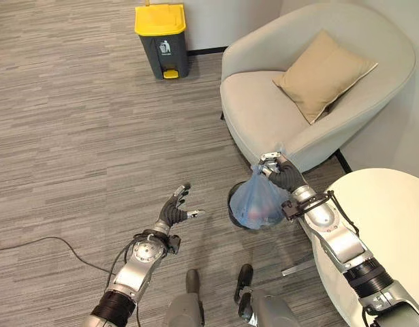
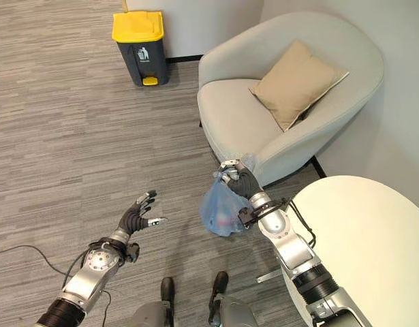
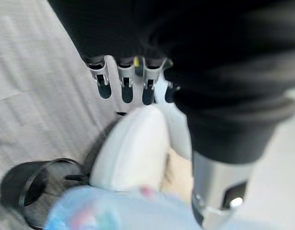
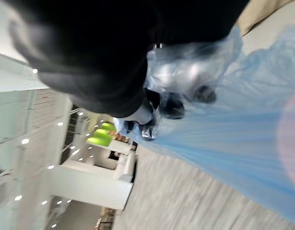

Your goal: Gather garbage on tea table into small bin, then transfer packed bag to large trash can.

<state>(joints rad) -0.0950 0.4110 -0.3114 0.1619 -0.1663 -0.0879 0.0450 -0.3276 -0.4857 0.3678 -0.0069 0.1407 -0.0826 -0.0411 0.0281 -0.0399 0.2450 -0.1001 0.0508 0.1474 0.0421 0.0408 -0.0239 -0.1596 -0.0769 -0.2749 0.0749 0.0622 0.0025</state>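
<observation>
A yellow pedal (image 1: 170, 73) sticks out from the base of the large trash can, so the can's yellow lid (image 1: 160, 20) will swing up toward the wall once the robot steps on the pedal.
My right hand (image 1: 281, 172) is shut on the gathered top of a translucent blue garbage bag (image 1: 258, 203), which hangs full of litter in front of the armchair. In the right wrist view the curled fingers (image 4: 171, 103) pinch the bag's neck (image 4: 224, 115). The bag hangs just above the small black bin (image 1: 234, 197), whose rim peeks out at its left. My left hand (image 1: 174, 210) hovers open over the floor to the left of the bag, apart from it. The large grey trash can with a yellow lid (image 1: 161, 39) stands far back against the wall.
A beige armchair (image 1: 311, 88) with a tan cushion (image 1: 323, 71) stands right behind the bag. The round white tea table (image 1: 393, 225) sits at the lower right under my right arm. Grey wood-pattern floor (image 1: 73, 136) stretches between me and the large can.
</observation>
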